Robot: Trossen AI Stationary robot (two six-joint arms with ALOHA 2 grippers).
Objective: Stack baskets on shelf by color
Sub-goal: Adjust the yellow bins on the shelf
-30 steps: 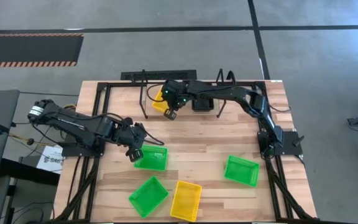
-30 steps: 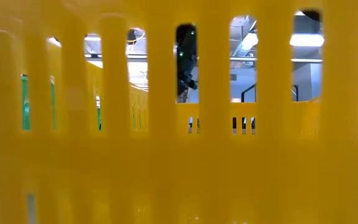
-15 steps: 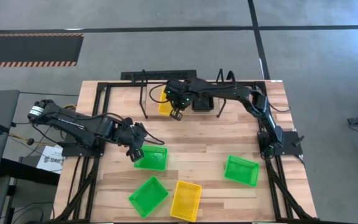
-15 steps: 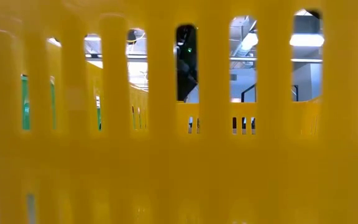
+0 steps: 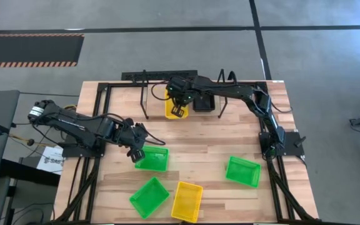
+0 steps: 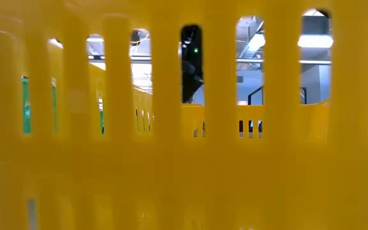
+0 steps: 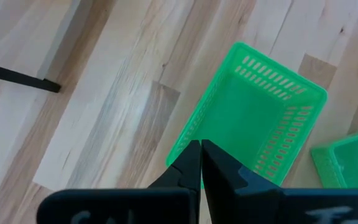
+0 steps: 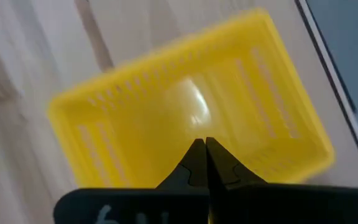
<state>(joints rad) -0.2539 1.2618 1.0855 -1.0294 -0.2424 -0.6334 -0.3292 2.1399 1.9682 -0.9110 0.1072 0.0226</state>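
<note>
My right gripper should press inside the yellow basket's far corner [image 8: 325, 157] and push that basket back alongside, because the yellow basket [image 5: 170, 116] sticks out past the black basket's near edge.
My right gripper [image 5: 179, 112] [image 8: 204, 144] is shut over a yellow basket [image 5: 172, 103] [image 8: 191, 99] in front of the black wire shelf [image 5: 186, 78] at the table's far edge. My left gripper [image 5: 137, 153] [image 7: 201, 146] is shut above the left end of a green basket [image 5: 153, 159] [image 7: 253, 118] that lies flat on the table. Two more green baskets [image 5: 149, 195] [image 5: 242, 170] and a second yellow basket [image 5: 187, 201] [image 6: 184, 166] rest on their bottoms near the table's near edge. A black basket stands right beside the far yellow basket. My left gripper holds nothing; its shut fingers hover clear above the green basket. It comes slanting down from the table's left. The basket's bottom lies on the table. My right gripper points down over the inside [image 8: 263, 169] of the far yellow basket. The fingers themselves hide whether they pinch a side wall. Whether the basket is lifted clear or touches the table, I cannot tell.
The near yellow basket stands right against the low camera and blocks nearly all of that view; a dark arm [image 6: 190, 64] shows through its slots. The black basket [image 5: 203, 103] sits under the shelf. Bare wood [image 5: 205, 140] lies between the shelf and the near baskets.
My right gripper has moved the yellow basket a short way toward the table's right along the front of the shelf, and the basket has turned about so its sides now run square to the table. The left arm and the other baskets have kept still.
</note>
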